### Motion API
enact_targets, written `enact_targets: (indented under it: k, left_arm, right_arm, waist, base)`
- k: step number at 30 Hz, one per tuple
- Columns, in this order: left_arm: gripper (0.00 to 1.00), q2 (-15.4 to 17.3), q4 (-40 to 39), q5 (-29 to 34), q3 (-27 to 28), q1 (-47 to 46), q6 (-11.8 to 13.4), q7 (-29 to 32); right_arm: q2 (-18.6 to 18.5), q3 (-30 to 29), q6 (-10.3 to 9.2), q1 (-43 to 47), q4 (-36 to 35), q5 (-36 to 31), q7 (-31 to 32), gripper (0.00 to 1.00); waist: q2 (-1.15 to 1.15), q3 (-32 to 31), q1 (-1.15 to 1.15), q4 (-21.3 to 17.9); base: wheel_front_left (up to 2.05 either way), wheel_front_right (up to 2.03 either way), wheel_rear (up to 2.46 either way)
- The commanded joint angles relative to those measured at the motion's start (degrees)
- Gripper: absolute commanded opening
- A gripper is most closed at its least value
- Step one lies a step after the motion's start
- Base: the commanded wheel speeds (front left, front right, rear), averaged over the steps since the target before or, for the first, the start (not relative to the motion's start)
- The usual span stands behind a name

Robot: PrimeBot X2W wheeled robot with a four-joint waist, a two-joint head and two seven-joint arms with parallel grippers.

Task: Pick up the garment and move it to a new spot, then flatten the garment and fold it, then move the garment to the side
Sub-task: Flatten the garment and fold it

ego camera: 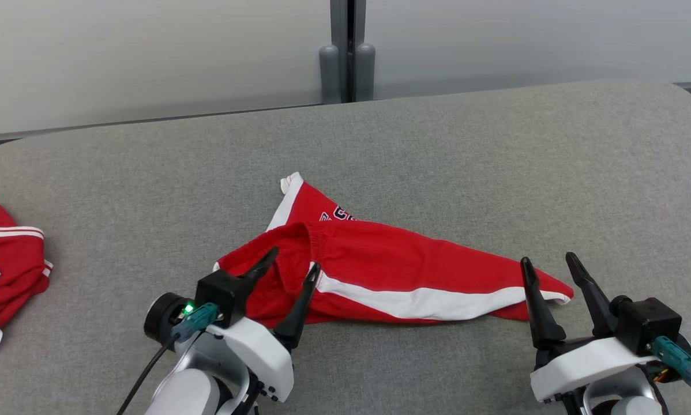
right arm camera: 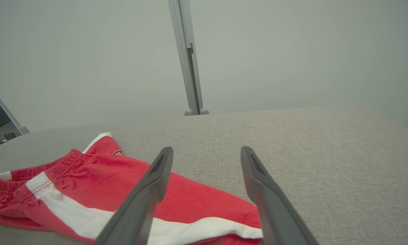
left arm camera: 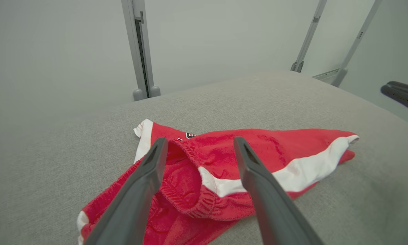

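Note:
The garment [ego camera: 405, 256] will hang folded along the white stripe [ego camera: 419, 303] when the robot lifts both ends, because that stripe runs loose from waistband to hem.
The garment [ego camera: 380, 271] is a pair of red shorts with white side stripes and dark lettering, lying crumpled on the grey padded table [ego camera: 438, 150]. My left gripper [ego camera: 292, 264] hovers open over its elastic waistband [left arm camera: 190, 190] at the left end, fingers [left arm camera: 146, 177] apart with nothing between them. Over the garment's right tip my right gripper [ego camera: 547, 260] stands open too. In the right wrist view the garment [right arm camera: 98, 190] lies under and left of the right gripper [right arm camera: 207, 153]. The left wrist view shows the left gripper [left arm camera: 199, 143] above the garment [left arm camera: 285, 153].
Another red and white garment [ego camera: 5, 265] lies bunched at the table's left edge. A grey post [ego camera: 348, 52] stands behind the table against a pale wall. The table's far half and right side are bare grey fabric.

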Motion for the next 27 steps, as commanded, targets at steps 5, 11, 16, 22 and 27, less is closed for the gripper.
enact_targets:
  k: [5,11,16,22,27]
  left_arm:
    - [1.0,-0.74,6.08,-2.11,-2.25,-3.81,-1.38,4.35]
    - [0.48,-0.49,9.23,-4.0,-2.79,-5.27,-1.84,6.39]
    - [0.0,0.15,9.45,-4.14,-2.82,-6.18,-1.91,6.18]
    - [0.0,0.73,8.46,-4.12,-2.66,-6.37,-1.58,5.32]
    - [0.0,0.94,8.0,-3.86,-2.72,-7.16,-1.35,5.09]
  right_arm:
    - [-0.13,0.64,0.0,-1.6,0.76,0.8,-0.66,1.0]
    - [-0.12,-0.16,0.0,-1.5,1.99,1.49,-1.5,1.0]
    - [-0.13,-2.19,0.0,-0.09,3.12,1.71,-1.41,1.0]
    - [-0.13,-4.15,0.0,1.74,4.97,1.2,-0.16,1.0]
    - [-0.12,-4.38,0.0,-0.19,7.7,1.34,-0.17,1.0]
  waist:
    - [0.0,2.67,0.0,-2.41]
    - [0.0,4.0,0.0,-3.46]
    - [0.0,4.65,0.0,-3.63]
    - [0.0,5.59,0.0,-3.77]
    - [0.0,6.64,0.0,-3.77]
  base:
    - [0.0,0.0,0.0]
    - [0.0,0.0,0.0]
    - [0.0,0.0,0.0]
    - [0.0,0.0,0.0]
    - [0.0,0.0,0.0]
